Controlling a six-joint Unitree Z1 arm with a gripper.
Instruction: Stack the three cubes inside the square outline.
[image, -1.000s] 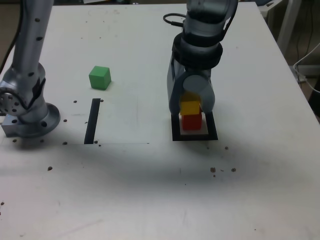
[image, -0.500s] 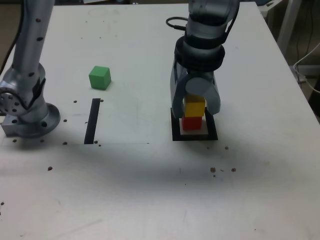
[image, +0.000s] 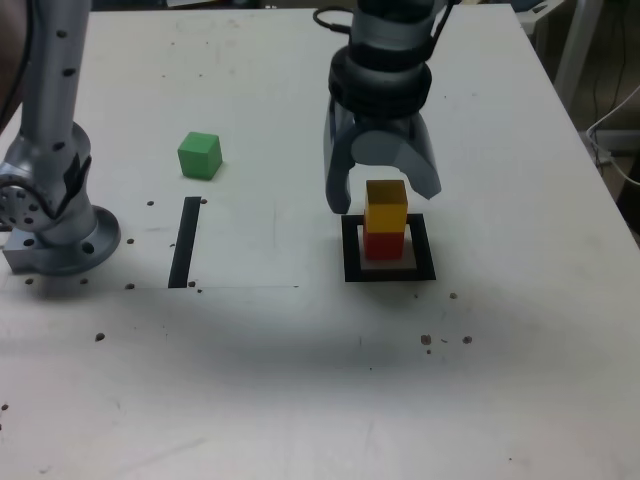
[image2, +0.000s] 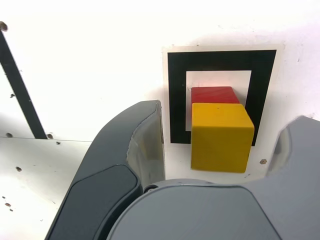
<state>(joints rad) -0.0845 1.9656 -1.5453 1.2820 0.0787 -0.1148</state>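
The stack (image: 385, 220) will stay standing when I lower the green cube onto it, because the yellow cube's sides line up (image: 385, 232) with the red cube below.
A yellow cube (image: 386, 205) rests on a red cube (image: 383, 244) inside the black square outline (image: 351, 258). My gripper (image: 383, 197) hangs open just above and behind the stack, its fingers (image: 339, 170) spread to either side of the yellow cube and not touching it. The wrist view looks down on the yellow cube (image2: 220, 136), with the red cube (image2: 214, 94) showing beneath it within the outline (image2: 177, 100); the fingers (image2: 135, 150) stand clear on both sides. A green cube (image: 199, 155) sits alone toward the exterior view's left.
A straight black tape strip (image: 184, 242) lies on the white table (image: 320, 380) below the green cube. The arm's base (image: 55, 225) stands at the exterior view's left edge. Small dark specks dot the tabletop.
The gripper opened, let go of the yellow cube on top of the red one, and rose slightly away from the stack.
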